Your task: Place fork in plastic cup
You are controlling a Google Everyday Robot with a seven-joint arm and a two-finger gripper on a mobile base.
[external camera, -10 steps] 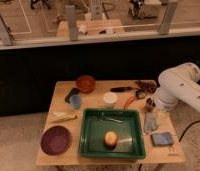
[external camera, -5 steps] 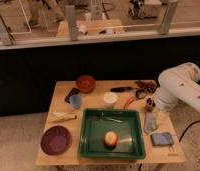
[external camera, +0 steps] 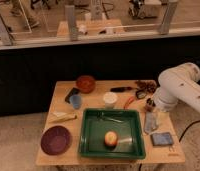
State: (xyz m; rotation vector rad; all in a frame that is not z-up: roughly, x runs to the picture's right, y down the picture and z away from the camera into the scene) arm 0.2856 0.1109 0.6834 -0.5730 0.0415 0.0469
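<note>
The white cup (external camera: pixel 110 100) stands on its own close behind the fork (external camera: pixel 111 120), so I expect the cup to fall onto its side when I carry the fork past.
The fork (external camera: pixel 111 118), slim and silver, lies across the far part of the green tray (external camera: pixel 135 145). The plastic cup (external camera: pixel 75 101), small and light blue, stands upright on the table's left side, in front of the brown bowl (external camera: pixel 85 82). My gripper (external camera: pixel 150 104) hangs at the table's right side under the white arm (external camera: pixel 180 90). It is open and holds nothing. It is well to the right of the fork and far from the cup.
A round orange fruit (external camera: pixel 110 138) sits in the tray. A white cup (external camera: pixel 110 99), a black-handled tool (external camera: pixel 120 89) and an orange item (external camera: pixel 129 103) lie behind it. A purple plate (external camera: pixel 55 140) and a yellowish utensil (external camera: pixel 63 118) are at the left. A clear container (external camera: pixel 150 122) and a blue pack (external camera: pixel 162 138) are at the right.
</note>
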